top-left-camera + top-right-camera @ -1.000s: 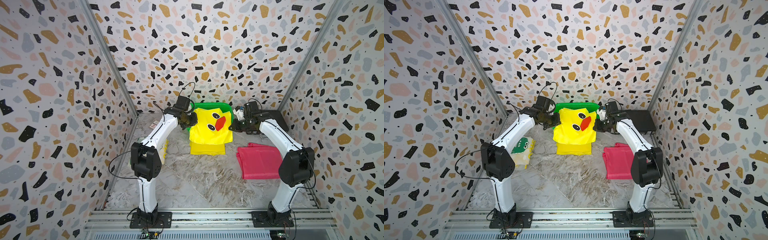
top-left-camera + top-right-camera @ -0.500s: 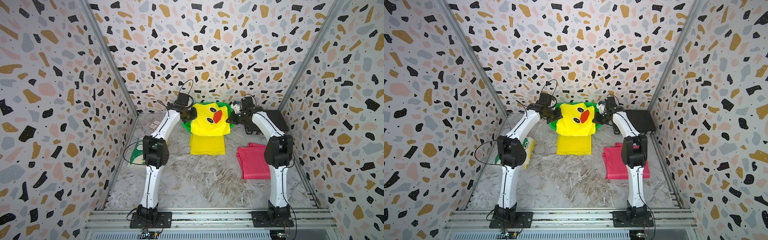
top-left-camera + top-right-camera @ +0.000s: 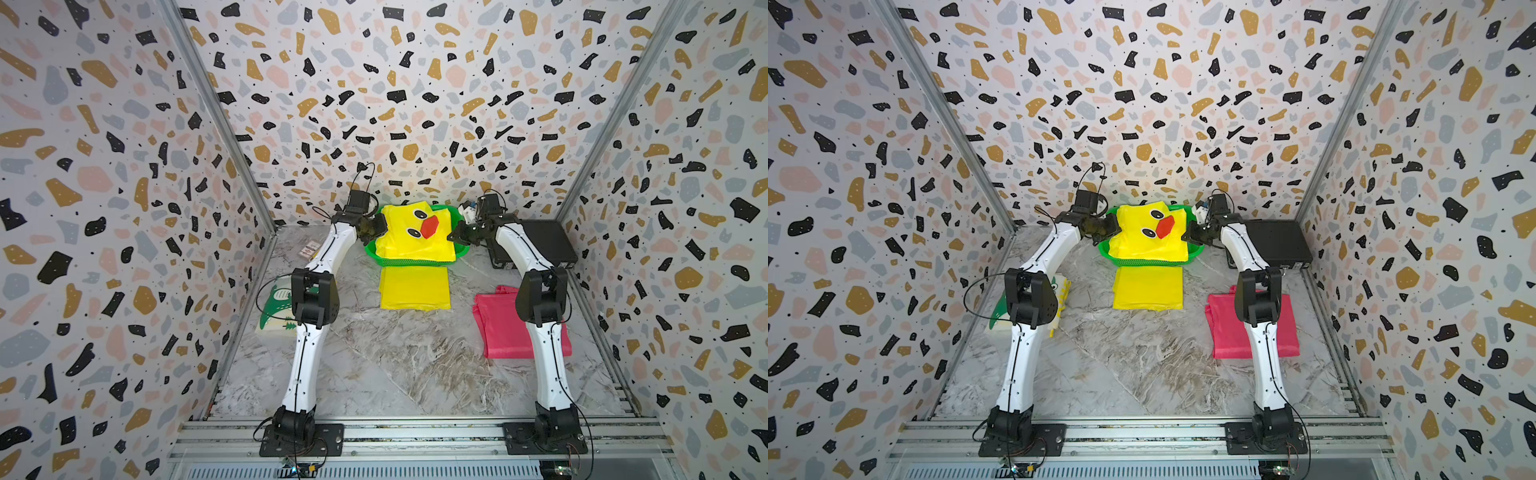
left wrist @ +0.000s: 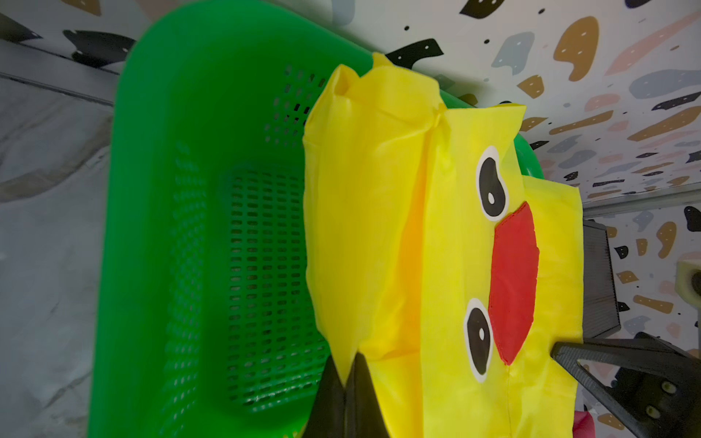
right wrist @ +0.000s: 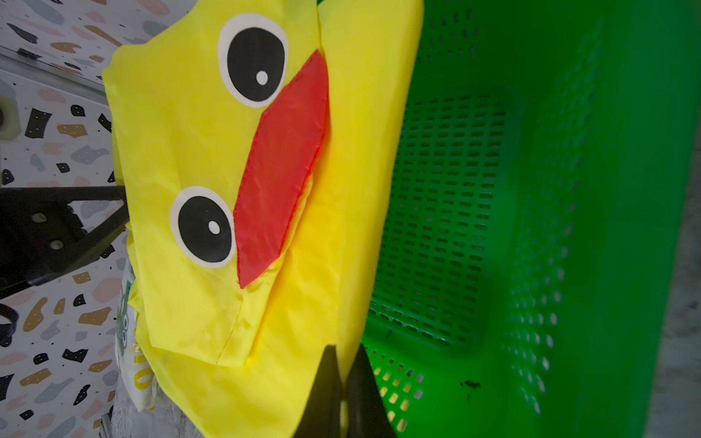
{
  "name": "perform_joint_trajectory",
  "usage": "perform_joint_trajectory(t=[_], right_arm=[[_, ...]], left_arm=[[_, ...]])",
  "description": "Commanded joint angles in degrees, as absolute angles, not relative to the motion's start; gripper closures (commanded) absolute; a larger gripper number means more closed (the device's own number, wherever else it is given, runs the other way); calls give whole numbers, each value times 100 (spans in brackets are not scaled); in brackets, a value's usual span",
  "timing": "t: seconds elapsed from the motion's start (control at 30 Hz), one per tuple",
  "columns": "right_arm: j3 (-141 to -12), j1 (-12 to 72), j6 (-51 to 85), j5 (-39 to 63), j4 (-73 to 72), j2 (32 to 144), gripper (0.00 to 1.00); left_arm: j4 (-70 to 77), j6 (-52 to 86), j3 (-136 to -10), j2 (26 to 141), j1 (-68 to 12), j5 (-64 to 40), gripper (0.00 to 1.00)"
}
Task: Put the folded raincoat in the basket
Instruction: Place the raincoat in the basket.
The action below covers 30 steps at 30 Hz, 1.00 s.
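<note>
The folded raincoat (image 3: 412,236) hangs spread over the basket's empty bottom (image 5: 445,226), so my right gripper should keep holding it level with my left gripper until both release it.
The folded raincoat (image 3: 415,235) (image 3: 1148,239) is yellow with a duck face and a red beak. It hangs over the bright green mesh basket (image 3: 371,249) (image 3: 1105,249) at the back of the table. My left gripper (image 3: 380,227) (image 4: 346,364) is shut on its left edge and my right gripper (image 3: 453,236) (image 5: 343,350) is shut on its right edge. In the wrist views the raincoat (image 4: 379,227) (image 5: 182,144) hangs across the basket's opening, and the basket (image 4: 151,227) (image 5: 607,189) holds nothing beneath it.
A flat yellow sheet (image 3: 415,286) lies on the table just in front of the basket; whether it joins the raincoat I cannot tell. A pink folded cloth (image 3: 498,328) lies at the right, a black briefcase (image 3: 548,241) at the back right, a green-and-white folded item (image 3: 276,307) at the left.
Both arms have stretched toward the back wall, carrying the raincoat from in front of the basket to over it. The yellow sheet on the table has stayed put.
</note>
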<state>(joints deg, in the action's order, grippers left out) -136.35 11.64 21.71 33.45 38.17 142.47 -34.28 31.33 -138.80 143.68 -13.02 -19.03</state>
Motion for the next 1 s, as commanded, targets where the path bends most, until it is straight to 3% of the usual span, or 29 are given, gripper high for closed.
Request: perform_joint_trajectory(t=[0.0, 0.57, 0.67, 0.7, 0.73, 0.8, 0.97], right_arm=[[-13869, 1145, 2506, 3333, 3412, 14266, 100], [-14148, 1130, 2482, 2970, 3239, 14588, 100], [-14149, 1126, 2386, 2876, 3366, 14551, 95], [-14148, 1126, 2336, 2845, 3398, 14534, 84], [-14150, 1126, 2289, 2809, 3429, 14520, 69], [-14149, 1116, 2243, 2725, 3508, 14472, 50], [-14144, 1107, 2158, 2654, 3680, 14247, 42]], left_arm=[[-2856, 3268, -14131, 14451, -1230, -1863, 100], [-2634, 3086, -14136, 14661, -1213, -1767, 100], [-2702, 2995, -14064, 14644, -1211, -1678, 100], [-2743, 2945, -14062, 14653, -1213, -1614, 100], [-2805, 2883, -14076, 14651, -1213, -1568, 88], [-2943, 2798, -14112, 14642, -1204, -1505, 64], [-3232, 2604, -14140, 14458, -1193, -1521, 26]])
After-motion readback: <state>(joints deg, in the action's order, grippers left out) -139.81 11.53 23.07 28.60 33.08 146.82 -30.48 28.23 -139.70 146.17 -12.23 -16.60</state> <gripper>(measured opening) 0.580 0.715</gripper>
